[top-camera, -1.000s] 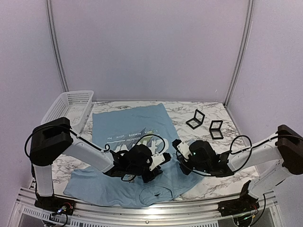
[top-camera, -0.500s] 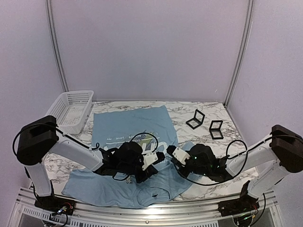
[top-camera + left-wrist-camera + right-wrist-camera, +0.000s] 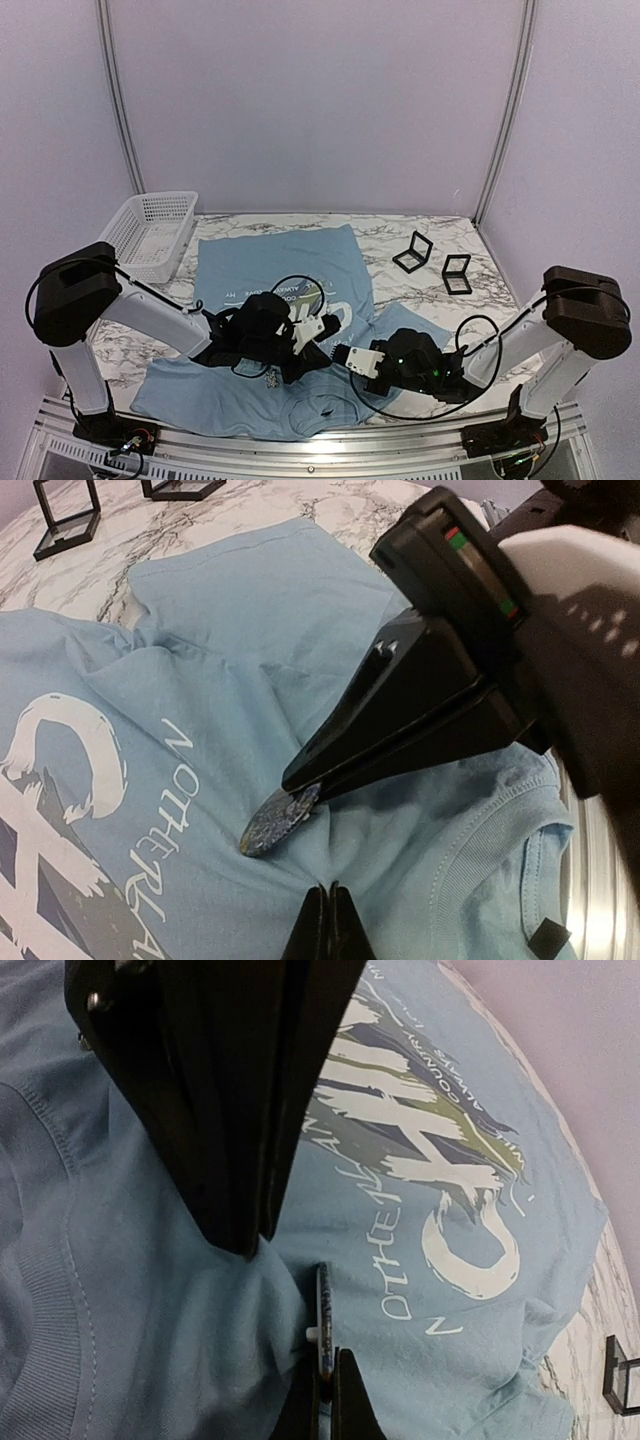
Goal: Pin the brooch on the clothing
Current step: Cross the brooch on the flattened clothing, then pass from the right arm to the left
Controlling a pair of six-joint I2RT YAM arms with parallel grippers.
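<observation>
I should take the brooch's free edge with my left gripper, because my right gripper is holding the brooch at the clothing's fold. That will free my right gripper to fasten the brooch.
The light blue T-shirt lies flat on the marble table, print up. It also shows in the left wrist view and in the right wrist view. My left gripper is shut on a raised fold of the shirt just below the collar; it also shows from above. My right gripper is shut on the brooch, held edge-on with its small white post toward the fold. In the left wrist view the brooch is a dull mottled disc touching the fabric at the tips of the right gripper.
A white mesh basket stands at the back left, partly over the table edge. Two small square black cases stand at the back right. The collar ribbing lies just in front of the fold. The two grippers nearly touch.
My right gripper has moved left with the brooch to meet the left gripper over the shirt. The left gripper has shifted slightly left, still holding the fabric.
</observation>
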